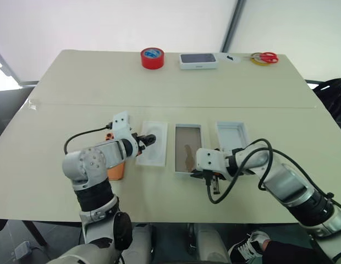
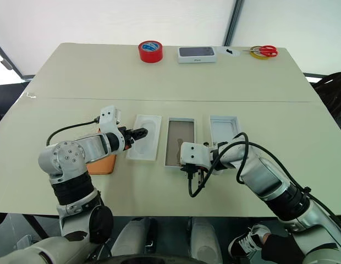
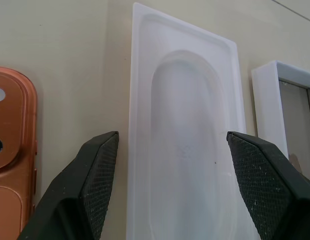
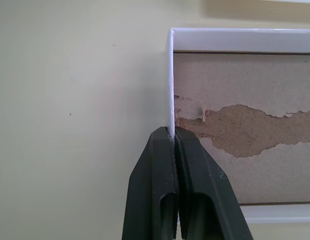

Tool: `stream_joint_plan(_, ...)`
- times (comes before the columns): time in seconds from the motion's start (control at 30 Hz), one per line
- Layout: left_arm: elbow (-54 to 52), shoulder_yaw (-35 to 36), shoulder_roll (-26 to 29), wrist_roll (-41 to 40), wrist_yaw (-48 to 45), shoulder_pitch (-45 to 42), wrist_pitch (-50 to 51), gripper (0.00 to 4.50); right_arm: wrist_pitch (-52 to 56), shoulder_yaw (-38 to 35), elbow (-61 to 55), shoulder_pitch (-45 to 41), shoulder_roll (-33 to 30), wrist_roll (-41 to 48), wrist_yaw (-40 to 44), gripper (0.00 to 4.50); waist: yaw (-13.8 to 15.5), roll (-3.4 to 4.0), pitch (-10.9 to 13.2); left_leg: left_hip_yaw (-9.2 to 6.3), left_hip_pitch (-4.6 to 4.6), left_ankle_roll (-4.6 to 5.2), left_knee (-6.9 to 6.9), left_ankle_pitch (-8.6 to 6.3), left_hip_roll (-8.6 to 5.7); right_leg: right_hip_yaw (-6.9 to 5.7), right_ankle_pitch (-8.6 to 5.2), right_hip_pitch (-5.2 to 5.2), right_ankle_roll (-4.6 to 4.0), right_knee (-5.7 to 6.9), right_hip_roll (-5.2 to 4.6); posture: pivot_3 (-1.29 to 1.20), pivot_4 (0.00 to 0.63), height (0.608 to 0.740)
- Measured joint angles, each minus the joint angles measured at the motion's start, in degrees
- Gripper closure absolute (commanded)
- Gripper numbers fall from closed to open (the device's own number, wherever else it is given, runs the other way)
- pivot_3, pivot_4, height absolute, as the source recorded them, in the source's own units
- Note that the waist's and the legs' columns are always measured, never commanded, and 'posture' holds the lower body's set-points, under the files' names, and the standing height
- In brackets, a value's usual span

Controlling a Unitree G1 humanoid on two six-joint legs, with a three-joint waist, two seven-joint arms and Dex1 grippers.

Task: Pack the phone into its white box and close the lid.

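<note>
The flat white insert has a rounded oblong hollow moulded into it, so I expect it to stay straight when I lift it by its edge.
The orange phone lies back up on the table, partly under my left forearm; its camera corner also shows in the left wrist view. The white box with its brownish floor sits at the table's middle, and the lid lies just to its right. My right gripper is shut on the box's thin rim at the near edge. My left gripper is open, its fingers spread to either side of a flat white insert between the phone and the box.
The white insert has a rounded oblong recess. At the table's far edge stand a red tape roll, a white iPhone box with a dark phone pictured on top and red-handled scissors. A black cable loops from my right wrist.
</note>
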Motion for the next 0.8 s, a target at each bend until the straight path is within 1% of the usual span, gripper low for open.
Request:
stream_joint_plan(0.03,0.22,0.62,-0.14,0.18,-0.01,0.0,0.13,2.22,0.01,0.0,0.0,0.0,0.02,-0.01,-0.01,4.5,-0.01,0.0,0.0,0.0,0.0,0.0,0.0,0.0,0.0,0.0,0.0,0.0,0.0,0.0,0.0,0.0,0.15,0.738)
stream_joint_plan(0.07,0.27,1.3,-0.3,0.44,-0.03,0.01,0.41,2.8,0.03,0.0,0.0,0.0,0.05,-0.05,-0.02,4.5,-0.01,0.0,0.0,0.0,0.0,0.0,0.0,0.0,0.0,0.0,0.0,0.0,0.01,0.0,0.0,0.0,0.15,0.738)
stream_joint_plan(0.13,0.31,2.51,-0.52,0.93,-0.14,0.04,1.15,3.73,0.1,-0.02,-0.01,0.0,0.15,-0.15,-0.03,4.5,-0.02,0.0,0.0,0.0,0.0,0.0,0.0,0.0,0.0,0.0,0.01,0.0,0.01,0.0,0.0,0.0,0.15,0.738)
stream_joint_plan(0.17,0.3,3.05,-0.55,1.07,-0.2,0.04,1.15,4.27,0.12,-0.02,-0.01,0.0,0.23,-0.21,-0.03,4.5,-0.02,0.0,0.0,0.0,0.0,0.0,0.0,0.0,0.0,0.0,0.01,0.0,0.01,0.0,0.0,0.0,0.15,0.738)
stream_joint_plan(0.2,0.15,3.51,-0.52,0.98,-0.51,0.02,1.15,4.46,0.13,-0.02,-0.01,0.01,0.29,-0.26,-0.03,4.5,-0.02,0.0,0.0,0.0,0.0,0.0,0.0,0.0,0.0,0.0,0.01,0.0,0.01,0.0,0.01,0.0,0.15,0.738)
stream_joint_plan(0.47,-0.16,5.66,0.52,0.85,-1.84,0.08,1.15,4.46,0.06,0.0,0.01,0.01,0.69,-0.55,-0.01,4.5,-0.11,0.0,-0.01,0.0,0.01,0.0,0.0,0.0,0.02,0.0,0.0,0.01,0.01,0.0,0.02,0.0,0.15,0.738)
stream_joint_plan(0.57,-0.61,9.33,0.49,-0.18,-2.57,-0.14,1.16,4.46,-0.17,0.01,0.13,-0.02,0.92,-0.78,0.01,4.5,-0.16,0.0,-0.01,0.0,0.01,0.0,0.0,0.0,0.03,-0.01,0.0,0.0,0.01,0.0,0.03,0.0,0.15,0.738)
stream_joint_plan(0.7,-2.53,16.22,1.6,-2.79,-3.24,-2.32,1.15,4.46,0.24,0.08,1.31,-0.72,3.03,-0.77,-0.1,4.5,-0.32,-0.02,0.0,0.0,0.01,-0.01,-0.01,0.0,0.06,-0.01,0.01,0.0,0.01,0.0,0.05,0.0,0.15,0.738)
stream_joint_plan(0.8,-3.28,18.56,2.94,-4.93,-3.28,-3.03,1.15,4.5,1.46,0.36,1.98,-1.48,4.77,-0.19,0.21,3.54,-0.17,-0.01,0.0,0.0,0.01,-0.01,-0.01,0.0,0.05,0.0,0.01,0.0,0.02,0.0,0.03,0.0,0.15,0.738)
